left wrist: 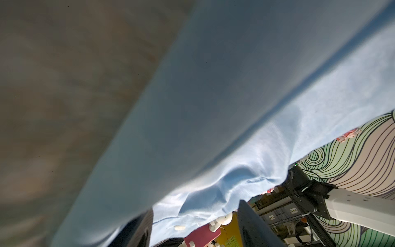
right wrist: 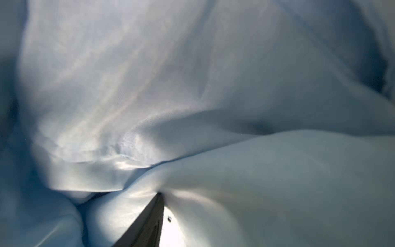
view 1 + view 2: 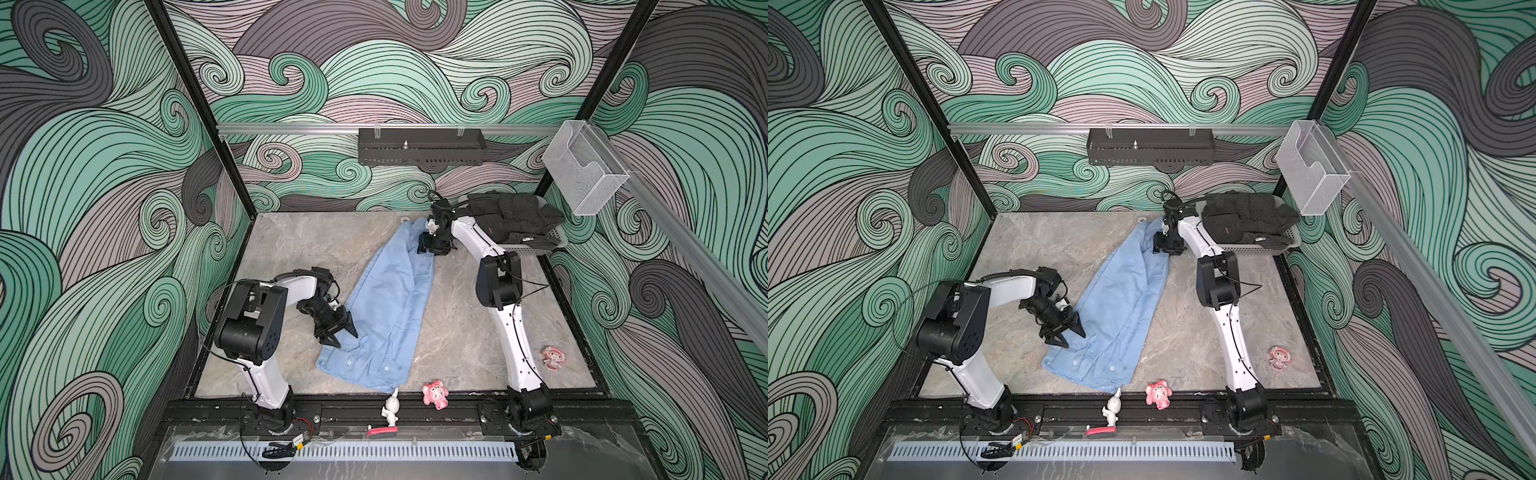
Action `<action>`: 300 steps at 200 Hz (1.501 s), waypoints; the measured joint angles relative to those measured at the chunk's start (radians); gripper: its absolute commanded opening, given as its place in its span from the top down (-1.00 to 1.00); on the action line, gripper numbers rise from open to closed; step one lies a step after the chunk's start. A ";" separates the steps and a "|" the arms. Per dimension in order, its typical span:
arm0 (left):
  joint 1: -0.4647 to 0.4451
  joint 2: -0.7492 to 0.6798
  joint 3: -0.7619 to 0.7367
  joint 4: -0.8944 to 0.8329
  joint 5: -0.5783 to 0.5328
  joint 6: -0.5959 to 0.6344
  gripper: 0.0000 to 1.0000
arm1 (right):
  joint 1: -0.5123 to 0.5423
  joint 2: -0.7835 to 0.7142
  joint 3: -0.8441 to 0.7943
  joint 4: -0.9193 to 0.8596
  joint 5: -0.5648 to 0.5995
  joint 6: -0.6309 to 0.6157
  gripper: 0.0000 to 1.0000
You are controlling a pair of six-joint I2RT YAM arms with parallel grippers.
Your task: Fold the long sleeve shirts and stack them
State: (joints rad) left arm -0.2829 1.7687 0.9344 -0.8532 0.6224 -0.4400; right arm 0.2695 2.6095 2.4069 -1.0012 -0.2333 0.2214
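The light-blue shirt slants [image 3: 385, 300] across the marble table, so next I slide the buttoned hem [image 3: 366, 369] toward the front pink figure with my left gripper before both grippers grab the hem.
A light-blue long sleeve shirt [image 3: 386, 307] [image 3: 1121, 307] lies in a long diagonal strip on the marble table, buttoned hem toward the front. My left gripper [image 3: 347, 338] [image 3: 1074, 340] is low at the shirt's left edge near the front. It is open, and the left wrist view shows the shirt [image 1: 213, 107] with its buttoned edge between the two spread fingers. My right gripper [image 3: 424, 249] [image 3: 1158, 249] points down into the shirt's far end. In the right wrist view the shirt [image 2: 213, 85] fills the picture around a single dark finger [image 2: 149, 222]. The other finger is hidden.
A grey basket [image 3: 536, 249] holding dark garments [image 3: 515, 220] stands at the far right corner, behind the right arm. A white rabbit figure [image 3: 390, 409] and a pink figure [image 3: 435, 393] stand at the front edge. Another pink figure [image 3: 552, 357] lies at the right.
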 measured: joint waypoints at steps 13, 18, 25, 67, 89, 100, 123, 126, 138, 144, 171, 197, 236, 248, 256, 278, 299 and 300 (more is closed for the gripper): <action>-0.053 0.003 0.002 0.024 0.015 -0.040 -0.31 | -0.005 0.008 0.018 -0.011 0.000 -0.006 -0.24; -0.076 0.008 0.003 0.036 0.024 -0.056 -0.31 | -0.009 0.010 0.022 -0.014 0.000 -0.008 -0.24; -0.105 0.017 0.011 0.048 0.036 -0.077 -0.32 | -0.014 0.011 0.025 -0.016 0.000 -0.010 -0.25; -0.241 0.088 0.081 0.133 0.111 -0.203 -0.31 | -0.058 0.013 0.051 -0.034 0.006 -0.029 -0.28; -0.298 0.114 0.125 0.181 0.117 -0.255 -0.30 | -0.082 0.013 0.078 -0.052 0.013 -0.037 -0.33; -0.331 0.133 0.155 0.211 0.116 -0.278 -0.31 | -0.092 0.013 0.096 -0.066 0.017 -0.039 -0.37; -0.373 0.141 0.182 0.283 0.100 -0.311 -0.37 | -0.112 -0.017 0.080 -0.077 0.037 -0.038 -0.44; -0.377 0.138 0.182 0.289 0.095 -0.311 -0.37 | -0.114 -0.031 0.064 -0.078 0.043 -0.034 -0.46; -0.381 0.122 0.182 0.292 0.066 -0.312 -0.40 | -0.123 -0.083 -0.003 -0.082 0.051 -0.024 -0.54; -0.379 0.109 0.182 0.290 0.044 -0.311 -0.42 | -0.126 -0.116 -0.045 -0.086 0.055 -0.019 -0.59; -0.358 -0.020 0.182 0.257 -0.044 -0.292 -0.46 | -0.130 -0.328 -0.289 -0.072 0.070 0.013 -0.65; -0.340 -0.210 0.180 0.218 -0.110 -0.266 -0.47 | -0.128 -0.585 -0.529 -0.029 0.075 0.055 -0.67; -0.297 -0.362 0.082 0.198 -0.145 -0.241 -0.47 | -0.125 -0.919 -0.860 0.070 0.046 0.121 -0.60; -0.282 -0.374 0.032 0.194 -0.143 -0.235 -0.48 | -0.115 -1.001 -0.980 0.100 0.034 0.148 -0.58; -0.274 -0.378 0.003 0.194 -0.141 -0.232 -0.48 | -0.104 -1.056 -1.073 0.125 0.025 0.170 -0.56; -0.265 -0.383 -0.077 0.210 -0.120 -0.225 -0.49 | -0.061 -1.239 -1.349 0.177 -0.001 0.257 -0.54; -0.264 -0.386 -0.154 0.259 -0.080 -0.224 -0.50 | -0.002 -1.434 -1.566 0.202 -0.014 0.358 -0.54; -0.264 -0.386 -0.157 0.262 -0.078 -0.225 -0.50 | 0.001 -1.443 -1.573 0.203 -0.014 0.363 -0.54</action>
State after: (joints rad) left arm -0.5468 1.3827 0.7776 -0.5911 0.5442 -0.6647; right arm 0.2703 1.1667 0.8341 -0.7986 -0.2478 0.5842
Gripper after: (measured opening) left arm 0.747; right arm 0.772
